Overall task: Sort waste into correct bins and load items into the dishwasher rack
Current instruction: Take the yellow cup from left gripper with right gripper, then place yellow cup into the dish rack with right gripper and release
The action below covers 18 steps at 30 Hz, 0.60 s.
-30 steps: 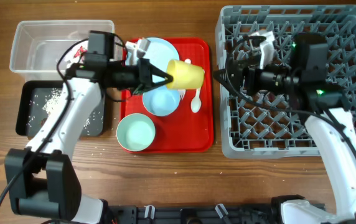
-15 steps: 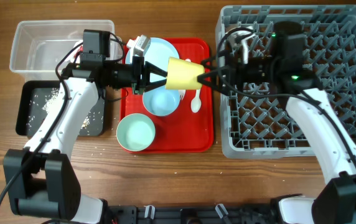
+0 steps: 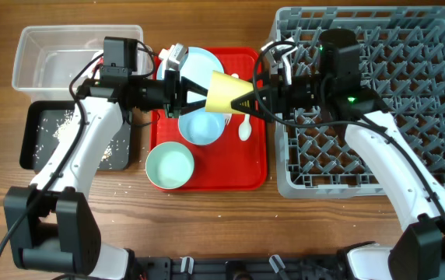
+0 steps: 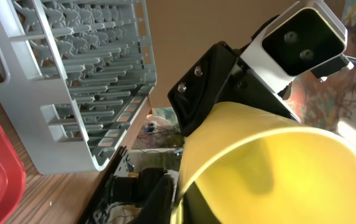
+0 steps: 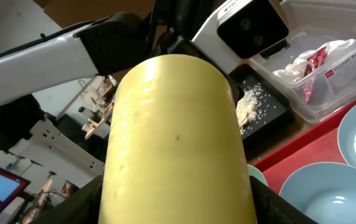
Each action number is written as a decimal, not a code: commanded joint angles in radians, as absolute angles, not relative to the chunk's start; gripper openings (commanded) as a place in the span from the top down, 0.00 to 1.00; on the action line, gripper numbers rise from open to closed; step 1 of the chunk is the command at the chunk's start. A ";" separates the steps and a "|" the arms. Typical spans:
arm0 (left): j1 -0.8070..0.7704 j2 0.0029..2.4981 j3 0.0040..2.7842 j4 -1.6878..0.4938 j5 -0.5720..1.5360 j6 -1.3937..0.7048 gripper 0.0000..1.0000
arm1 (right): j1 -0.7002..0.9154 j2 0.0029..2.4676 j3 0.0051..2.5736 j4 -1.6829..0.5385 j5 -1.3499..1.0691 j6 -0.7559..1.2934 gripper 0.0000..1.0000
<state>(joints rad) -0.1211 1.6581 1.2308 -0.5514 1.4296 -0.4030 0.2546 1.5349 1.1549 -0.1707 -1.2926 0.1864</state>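
Note:
The yellow cup's rim (image 3: 210, 91) is in my left gripper, so next my left gripper opens before my right gripper, which is on the cup's base, puts the cup opening-down in the dishwasher rack (image 3: 305, 169).
The small yellow cup (image 3: 224, 92) hangs sideways in the air above the red tray, between my two arms. My left gripper (image 3: 199, 97) is shut on its rim; the cup's open mouth fills the left wrist view (image 4: 277, 168), with one finger (image 4: 168, 199) at the rim. My right gripper (image 3: 247, 101) has its fingers pressed against both sides of the cup's base end (image 5: 178, 143). The grey dishwasher rack (image 3: 432, 47) stands at the right. The pale blue plate (image 3: 203, 62), blue-white bowl (image 3: 203, 128), mint bowl (image 3: 169, 166) and white spoon (image 3: 244, 128) lie on the tray.
The flat red tray (image 3: 254, 155) sits at the centre. The clear tub (image 3: 43, 54) at the far left holds the red-and-white wrapper (image 5: 318, 68) and tissue. The black tray (image 3: 36, 140) below it holds rice-like bits. The rack's edge shows in the left wrist view (image 4: 84, 81).
My right arm has swung left from over the rack, and its fingers have come around the cup's base. My left gripper keeps hold of the cup and has risen a little.

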 commanded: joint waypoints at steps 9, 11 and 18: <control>-0.115 1.638 1.250 -0.548 1.393 -0.400 0.50 | 0.143 1.523 1.176 -0.177 -1.185 0.292 0.39; -0.116 1.638 1.250 -0.549 1.346 -0.400 0.50 | 0.107 1.507 1.177 -0.215 -1.165 0.294 0.39; -0.116 1.638 1.250 -0.572 1.123 -0.400 0.50 | 0.038 1.427 1.190 -0.505 -0.842 0.284 0.39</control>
<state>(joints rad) -0.1204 1.6581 1.2335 -0.5579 1.2652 -0.4061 0.0490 1.4940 1.1576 -0.4259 -1.0447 0.2909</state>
